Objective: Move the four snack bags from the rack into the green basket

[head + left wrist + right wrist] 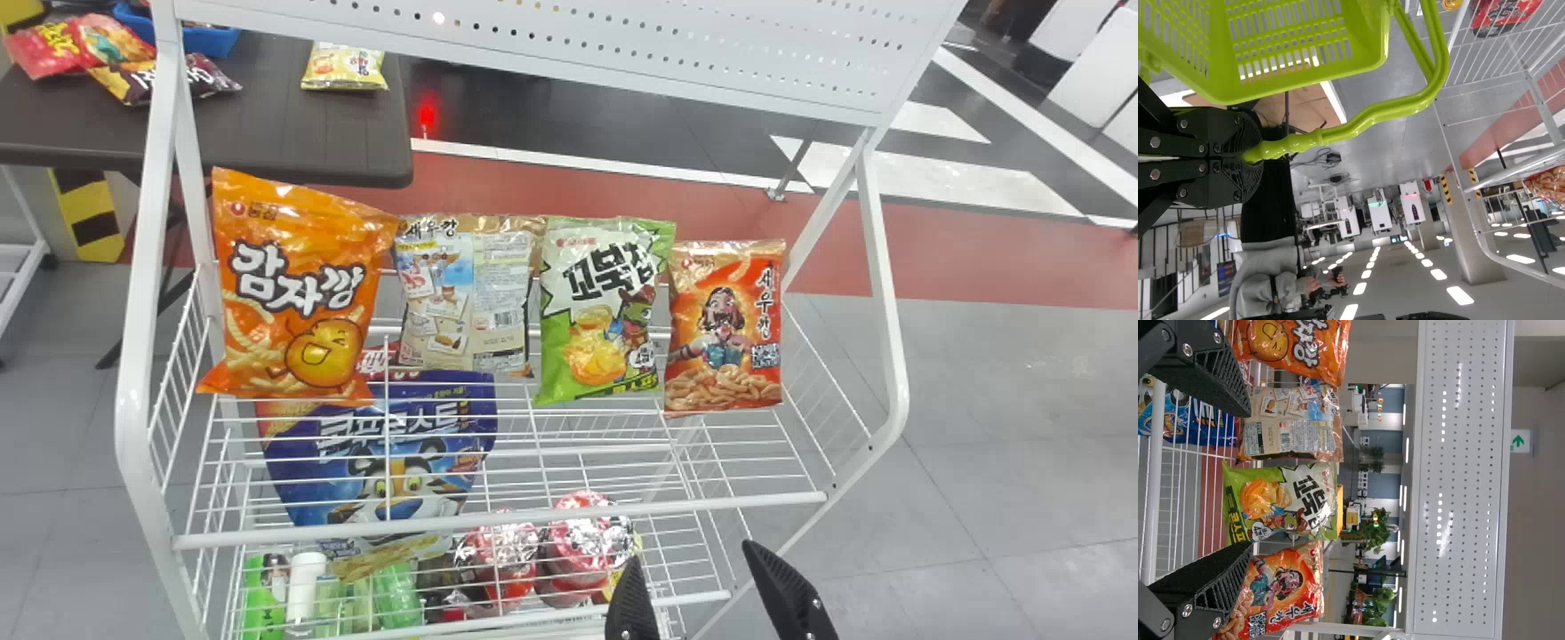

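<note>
My gripper will bring the orange bag away alone when it lifts and leave its neighbour standing, because the orange bag's edge [391, 230] overlaps the front of the beige bag.
Four snack bags stand in a row on the rack's upper shelf: an orange bag [298, 289], a beige bag [467, 298], a green bag [605, 311] and a red-orange bag [725, 329]. My right gripper [698, 578] is open at the bottom edge, in front of the rack and below the bags. In the right wrist view the same gripper [1248, 477] has its fingers wide apart, with the green bag [1281, 501] beyond the gap. In the left wrist view my left gripper [1248, 159] is closed on the handle of the green basket [1305, 40].
The white wire rack [498, 524] has side posts and a perforated panel [569, 44] above. A blue cereal bag [382, 462] and several packaged goods are on lower levels. Behind stands a dark table [284, 133] with more snack bags.
</note>
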{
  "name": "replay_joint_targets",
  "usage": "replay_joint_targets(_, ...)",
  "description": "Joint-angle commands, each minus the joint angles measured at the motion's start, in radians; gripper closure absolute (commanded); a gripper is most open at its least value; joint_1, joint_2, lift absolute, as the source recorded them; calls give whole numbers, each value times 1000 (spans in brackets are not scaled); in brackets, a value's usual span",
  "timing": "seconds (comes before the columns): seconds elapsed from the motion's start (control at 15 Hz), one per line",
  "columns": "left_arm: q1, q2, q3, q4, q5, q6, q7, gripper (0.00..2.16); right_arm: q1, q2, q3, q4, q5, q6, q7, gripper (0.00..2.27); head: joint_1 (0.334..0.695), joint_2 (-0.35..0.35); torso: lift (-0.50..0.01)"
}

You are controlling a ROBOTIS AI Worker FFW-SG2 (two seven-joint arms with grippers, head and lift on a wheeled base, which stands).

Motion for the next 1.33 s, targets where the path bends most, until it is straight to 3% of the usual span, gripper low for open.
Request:
replay_joint_targets(0.0, 3, 1, 15, -10, 9, 4, -4, 2145, -1, -1, 0, 0, -1, -3, 0, 130, 695, -350, 0)
replay_joint_targets(0.73, 5, -1, 21, -13, 12, 4, -21, 2145, -18, -5, -5, 0, 1, 9, 1, 130, 695, -350, 0)
replay_joint_targets(1.13, 0, 1, -16, -12, -8, 1, -16, 2145, -305, -15, 55, 31, 36, 279, 17, 130, 695, -350, 0)
replay_joint_targets(1.27, -6, 1, -25, 2, -10, -2, -11, 2145, -438, -15, 91, 120, 32, 276, 69, 130, 695, -350, 0)
